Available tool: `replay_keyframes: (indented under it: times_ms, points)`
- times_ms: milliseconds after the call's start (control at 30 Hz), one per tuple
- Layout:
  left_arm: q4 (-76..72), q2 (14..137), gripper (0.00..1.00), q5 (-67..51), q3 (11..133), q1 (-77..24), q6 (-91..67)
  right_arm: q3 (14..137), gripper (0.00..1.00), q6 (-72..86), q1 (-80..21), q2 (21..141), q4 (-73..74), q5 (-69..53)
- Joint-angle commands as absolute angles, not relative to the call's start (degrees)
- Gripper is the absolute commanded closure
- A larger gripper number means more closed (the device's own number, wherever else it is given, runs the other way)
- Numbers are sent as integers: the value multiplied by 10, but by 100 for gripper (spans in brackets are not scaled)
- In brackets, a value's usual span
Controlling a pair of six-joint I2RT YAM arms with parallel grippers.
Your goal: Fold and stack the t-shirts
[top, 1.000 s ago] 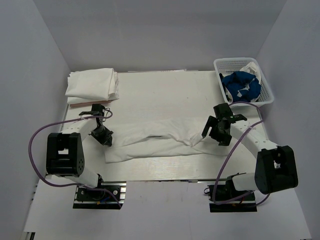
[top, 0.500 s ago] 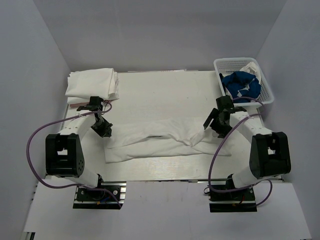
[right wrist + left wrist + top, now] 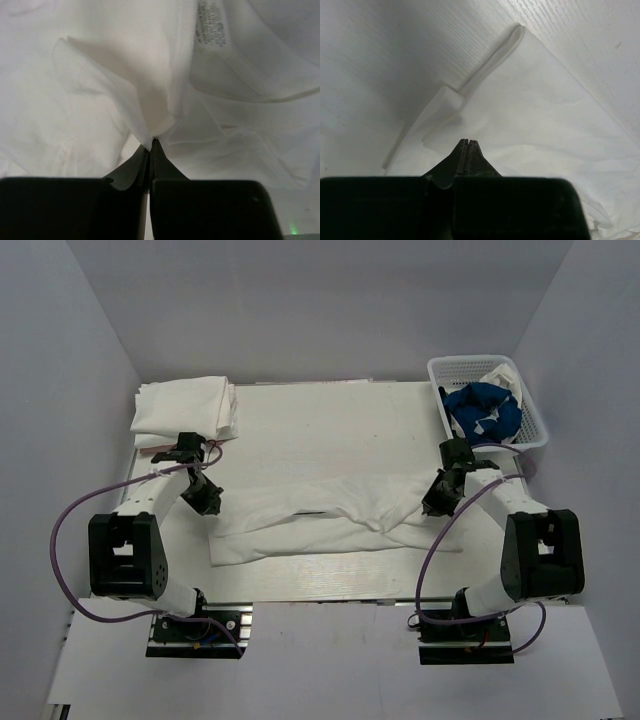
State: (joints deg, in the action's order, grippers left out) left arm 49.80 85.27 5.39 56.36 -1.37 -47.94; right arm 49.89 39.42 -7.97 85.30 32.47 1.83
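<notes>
The upper layer's corner (image 3: 426, 141) is beside my left gripper, which is shut and empty over the flat cloth (image 3: 470, 131). So next I back off, open and pinch that corner first.
A white t-shirt (image 3: 320, 525) lies stretched and rumpled across the middle of the table. My left gripper (image 3: 207, 502) is at its left end. In the left wrist view it (image 3: 468, 142) is shut, tips low over the flat cloth (image 3: 545, 115) beside a folded sleeve; no cloth shows between the tips. My right gripper (image 3: 432, 504) is at the shirt's right end. In the right wrist view it (image 3: 152, 141) is shut on a pinch of white cloth (image 3: 100, 90) that tents up to its tips, with the neck label (image 3: 211, 22) just beyond.
A folded stack of white t-shirts (image 3: 185, 408) sits at the back left corner. At the back right, a white lattice basket (image 3: 470, 361) holds a blue t-shirt (image 3: 485, 412) and some white cloth (image 3: 500, 375). Grey walls enclose the table on three sides.
My right gripper, open a second ago, has come down on the shirt's right end and shut on the cloth. The left gripper has shifted slightly toward the back, still shut.
</notes>
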Motion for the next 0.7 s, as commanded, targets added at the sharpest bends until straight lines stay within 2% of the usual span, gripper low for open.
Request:
replay_keyframes:
  times_ms: [0,200,467,667]
  points:
    - [502,833,100,71,593,-17,-471,506,100,375,-71,817,340,62]
    - [497,859,100,78,659,-11,-461,590,100,340,-62,818,351,133]
    - [502,891,100,79,747,-11,-439,657,100,310,-56,818,331,103]
    - [526,875,100,30,652,-16,-428,585,100,307,-55,809,325,62]
